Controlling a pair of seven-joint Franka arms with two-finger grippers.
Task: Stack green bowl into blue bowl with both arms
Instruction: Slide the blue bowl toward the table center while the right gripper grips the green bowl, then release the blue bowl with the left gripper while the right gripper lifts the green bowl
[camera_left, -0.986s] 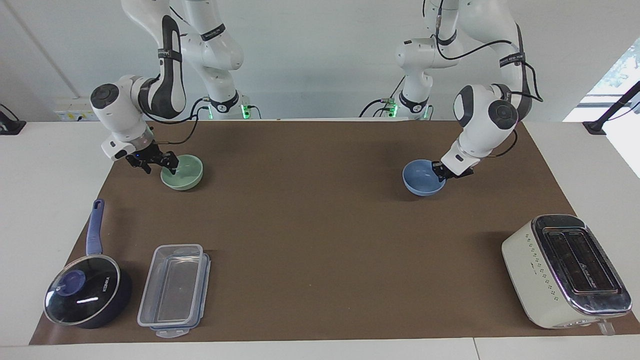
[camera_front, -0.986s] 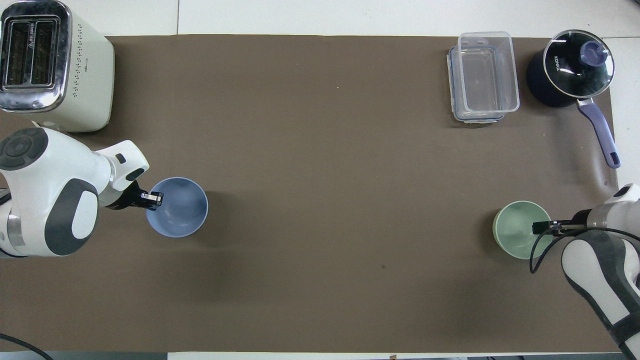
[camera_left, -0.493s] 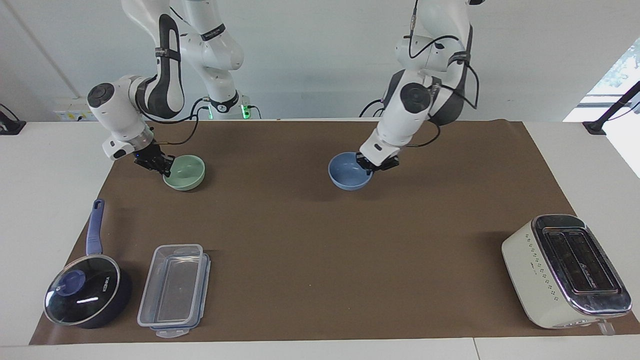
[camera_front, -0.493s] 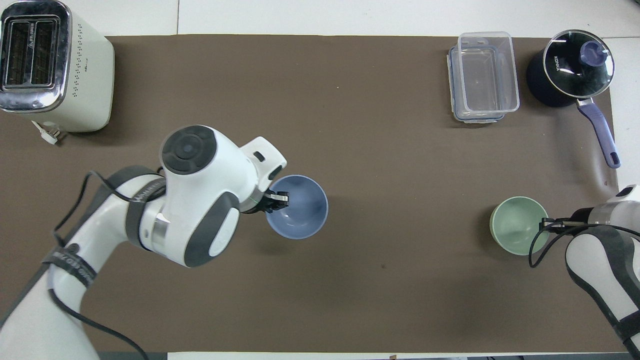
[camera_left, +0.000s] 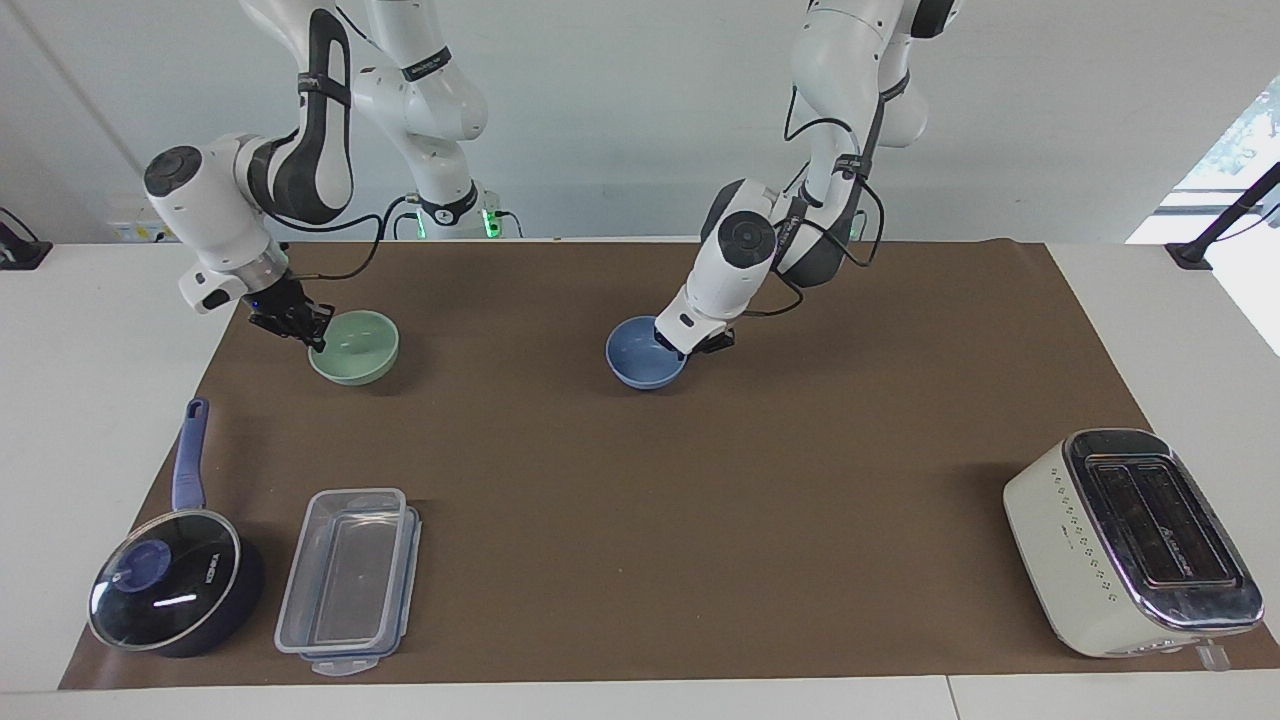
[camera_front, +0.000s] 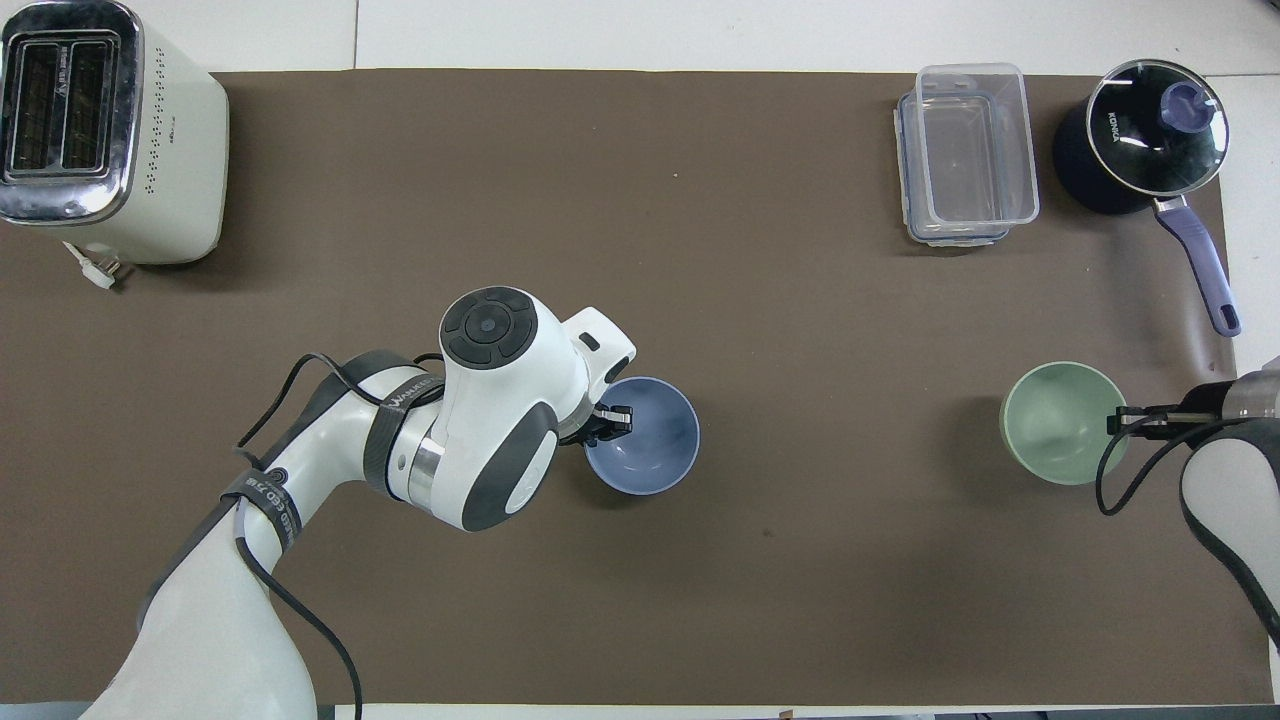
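The blue bowl's rim (camera_front: 635, 416) is under my left gripper, and the green bowl has to nest there. My left gripper should first open and move back toward the toaster (camera_front: 168, 168).
The pale green bowl (camera_left: 354, 347) is at the right arm's end of the brown mat, upright. My right gripper (camera_left: 300, 326) is shut on its rim on the side toward that end; it also shows in the overhead view (camera_front: 1125, 423) beside the green bowl (camera_front: 1063, 423). The light blue bowl (camera_left: 646, 366) is upright near the middle of the mat. My left gripper (camera_left: 690, 345) is shut on its rim, seen in the overhead view (camera_front: 610, 420) at the blue bowl's (camera_front: 642, 436) edge. I cannot tell whether either bowl is just off the mat.
A cream toaster (camera_left: 1130, 540) stands at the left arm's end, far from the robots. A clear lidded box (camera_left: 347, 580) and a dark blue lidded saucepan (camera_left: 175, 590) stand at the right arm's end, farther from the robots than the green bowl.
My left arm has carried the blue bowl from its own end of the mat to the middle. My right gripper has shifted the green bowl a little toward its end.
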